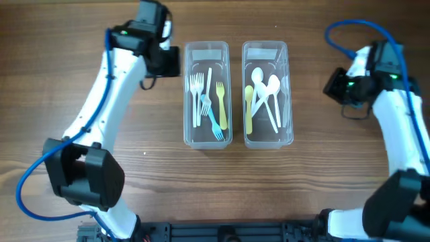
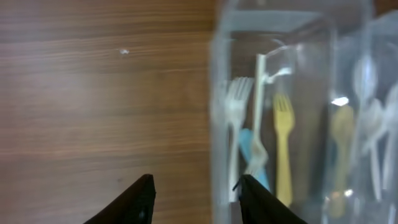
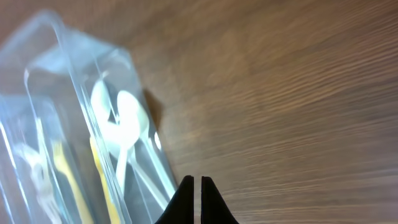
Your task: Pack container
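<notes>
The spoon container and the fork container have a gap (image 1: 236, 95) between them. My right gripper should push the spoon container's outside (image 1: 289, 94) until both containers touch, and then back away.
Two clear plastic containers stand side by side at the table's middle. The left container (image 1: 207, 94) holds white, yellow and blue forks (image 1: 209, 101). The right container (image 1: 267, 94) holds white spoons (image 1: 267, 91) and a yellow one. My left gripper (image 2: 194, 186) is open and empty, just left of the fork container (image 2: 273, 112). My right gripper (image 3: 197, 185) is shut and empty, to the right of the spoon container (image 3: 93, 124). In the overhead view the left gripper (image 1: 168, 60) and right gripper (image 1: 334, 86) flank the containers.
The wooden table (image 1: 322, 181) stretches bare around the containers. The left arm (image 1: 101, 107) runs along the left side and the right arm (image 1: 403, 128) along the right edge, with blue cables looping off both.
</notes>
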